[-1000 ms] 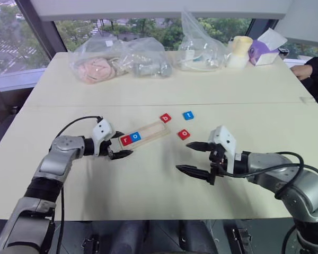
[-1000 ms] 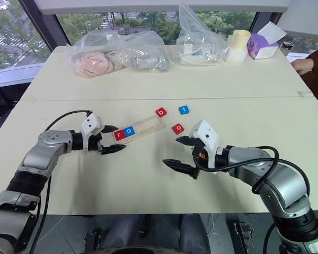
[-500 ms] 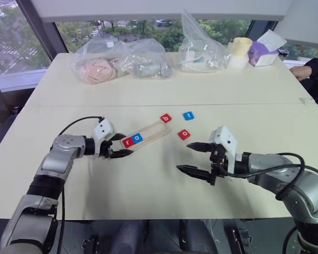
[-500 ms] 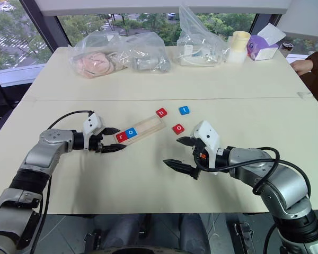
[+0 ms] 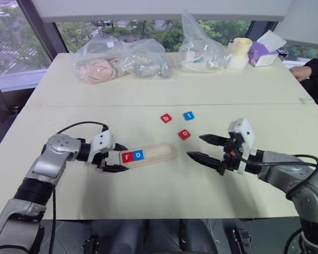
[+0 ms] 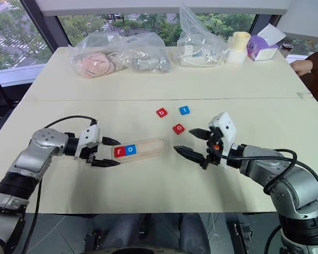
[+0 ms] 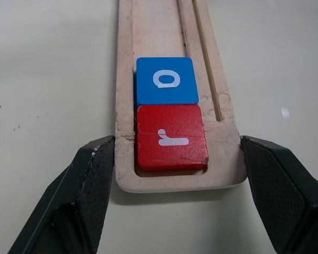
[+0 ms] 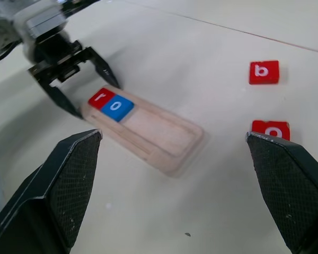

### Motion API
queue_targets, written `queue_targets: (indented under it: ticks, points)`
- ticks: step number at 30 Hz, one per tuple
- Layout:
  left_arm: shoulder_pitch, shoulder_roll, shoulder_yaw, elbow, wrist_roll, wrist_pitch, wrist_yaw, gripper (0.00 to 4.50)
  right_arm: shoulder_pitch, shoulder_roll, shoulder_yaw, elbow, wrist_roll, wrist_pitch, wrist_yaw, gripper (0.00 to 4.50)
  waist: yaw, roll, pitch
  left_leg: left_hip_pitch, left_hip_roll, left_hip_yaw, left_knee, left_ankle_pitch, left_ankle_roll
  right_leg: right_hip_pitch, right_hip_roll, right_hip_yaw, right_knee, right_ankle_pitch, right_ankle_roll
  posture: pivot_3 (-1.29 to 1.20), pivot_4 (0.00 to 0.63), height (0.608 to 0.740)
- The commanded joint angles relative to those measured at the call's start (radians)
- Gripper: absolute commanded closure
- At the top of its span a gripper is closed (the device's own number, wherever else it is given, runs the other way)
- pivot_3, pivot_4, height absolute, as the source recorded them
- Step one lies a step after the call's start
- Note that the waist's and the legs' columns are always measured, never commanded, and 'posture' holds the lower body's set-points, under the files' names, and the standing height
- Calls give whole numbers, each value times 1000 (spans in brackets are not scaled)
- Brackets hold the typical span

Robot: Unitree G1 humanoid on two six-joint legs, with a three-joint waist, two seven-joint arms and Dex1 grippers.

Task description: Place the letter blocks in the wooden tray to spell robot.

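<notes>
The letters r and o fill the tray's first places, so once the tray is straight the robot's right gripper should go to the red b block, which is clear of its neighbours, and close there.
The wooden tray lies nearly level across the table in front of me. A red r block and a blue o block sit side by side at its left end. My left gripper is shut on that end, one finger pressed to each long side. Three loose blocks lie beyond the tray: red b, blue t and red o. My right gripper hovers open and empty just right of the tray, near the red o.
Clear plastic bags with soft items lie along the far table edge, beside another bag, a pale roll and a purple tissue box. A person's sleeve rests at the far right.
My left gripper closed on the tray's end and pulled it toward me, swinging it from a diagonal to nearly level. My right gripper moved right and a little away from me.
</notes>
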Motion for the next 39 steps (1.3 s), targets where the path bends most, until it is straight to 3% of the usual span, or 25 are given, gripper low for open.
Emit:
queue_targets:
  ticks: [1,22,25,34,39]
  points:
    - [-61,-29,-17,48,20,-37,-12,1367,8,10,-9,-5,0,-23,-7,0,0,0,0,-1,0,0,1,0,0,0,0,0,0,0,0,0,150,740]
    - [-293,-132,-72,438,105,-269,-189,1367,40,32,15,-43,3,-16,-65,0,-2,-1,0,-1,0,0,3,0,1,0,1,0,0,3,5,0,150,740]
    - [-309,-139,-77,477,122,-262,-207,26,43,34,15,-51,6,-14,-73,0,-3,-1,0,-1,0,0,3,0,1,0,1,0,0,3,6,0,150,740]
    - [-298,-110,-16,440,96,-202,-167,26,-7,55,11,-26,-19,-60,-96,0,-8,-1,0,-1,0,0,5,0,1,1,2,0,1,4,7,0,150,740]
    - [-241,6,77,284,10,11,-173,26,-144,92,120,81,-119,-83,-115,0,-34,-1,1,-1,0,-1,4,0,1,0,3,0,1,4,6,0,150,740]
